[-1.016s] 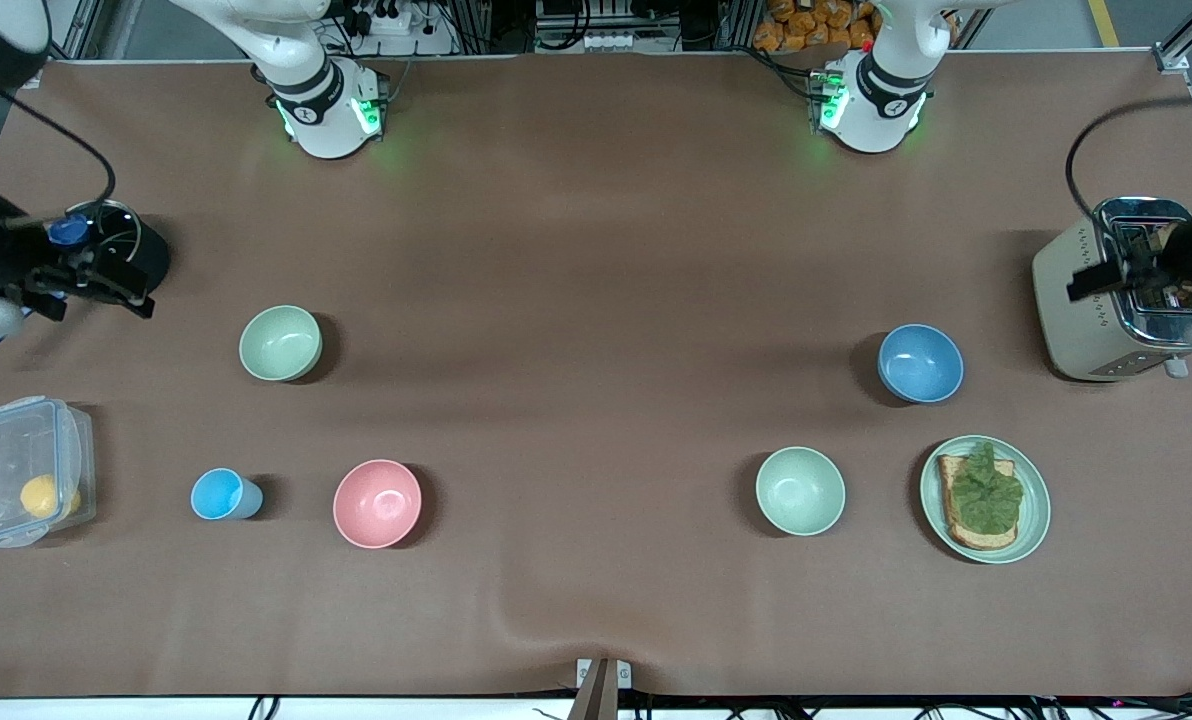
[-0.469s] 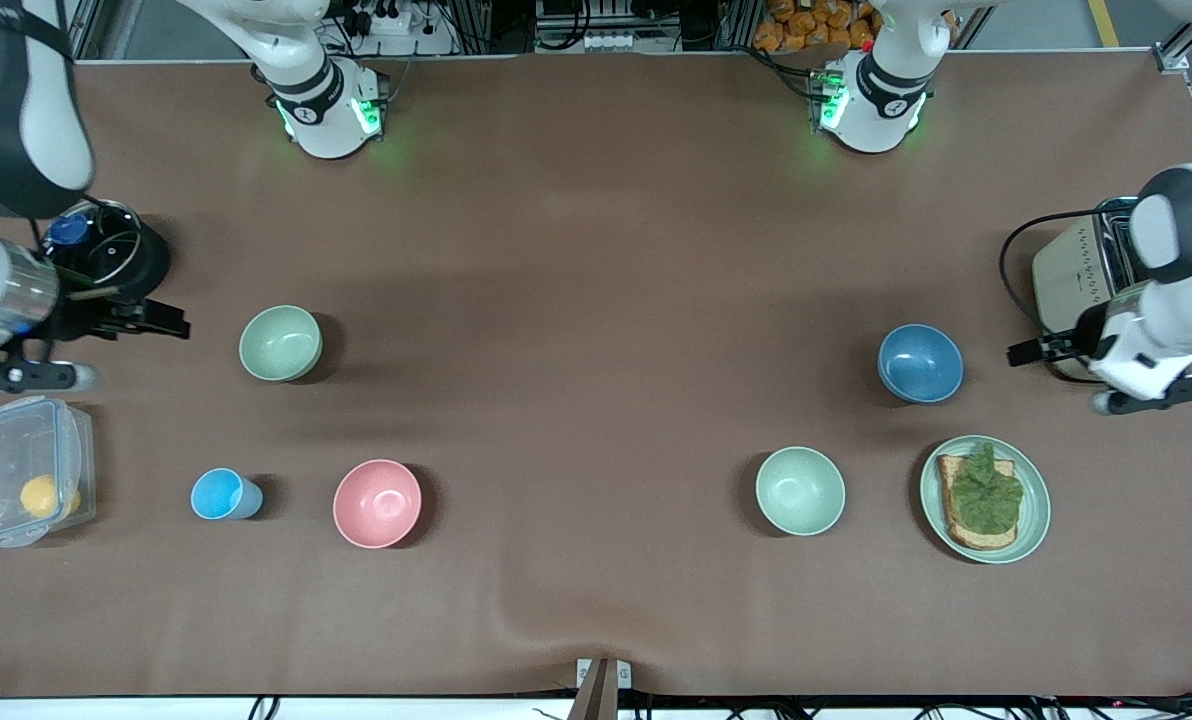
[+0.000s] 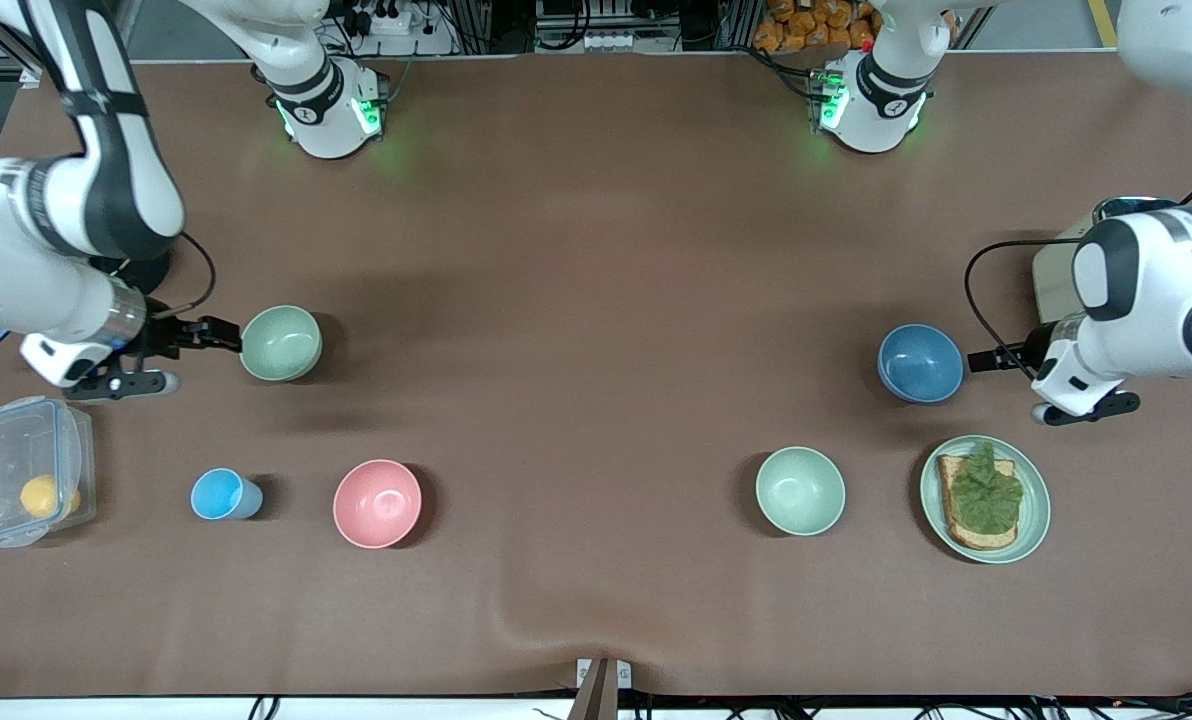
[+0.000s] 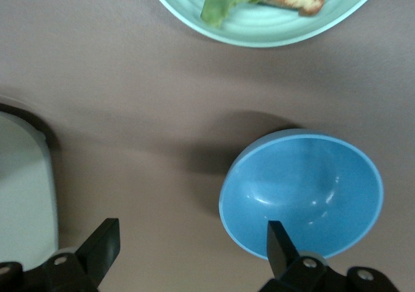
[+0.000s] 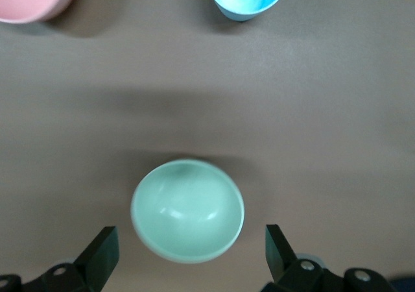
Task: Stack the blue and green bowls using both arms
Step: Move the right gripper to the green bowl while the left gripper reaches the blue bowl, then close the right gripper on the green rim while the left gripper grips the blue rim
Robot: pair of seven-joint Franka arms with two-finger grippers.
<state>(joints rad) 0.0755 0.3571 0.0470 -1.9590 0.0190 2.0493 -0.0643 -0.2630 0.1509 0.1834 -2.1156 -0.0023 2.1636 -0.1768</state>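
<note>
I see that the green bowl (image 3: 281,343) is empty and flares the same way as the blue bowl (image 3: 920,364), so I expect the blue bowl to sit deep inside it when I lower it.
The green bowl (image 3: 280,343) stands toward the right arm's end of the table. It also shows in the right wrist view (image 5: 188,211). My right gripper (image 3: 221,335) is open and empty, well above the bowl's rim, with the bowl just ahead of its fingers (image 5: 191,253). The blue bowl (image 3: 920,363) stands toward the left arm's end and shows in the left wrist view (image 4: 301,194). My left gripper (image 3: 984,358) is open and empty beside the bowl. One finger (image 4: 279,240) lies over the bowl's rim, and the gripper's gap (image 4: 191,246) is over bare table.
A paler mint bowl (image 3: 800,490) and a green plate (image 3: 1031,520) with toast and lettuce lie nearer the front camera than the blue bowl. A pink bowl (image 3: 377,503), a light-blue cup (image 3: 222,494) and a clear box (image 3: 24,470) lie nearer than the green bowl. A toaster (image 3: 1056,275) stands by the left arm.
Both arms swung in from the table's ends. The right gripper came from the black pot to the green bowl. The left gripper came from the toaster to the blue bowl.
</note>
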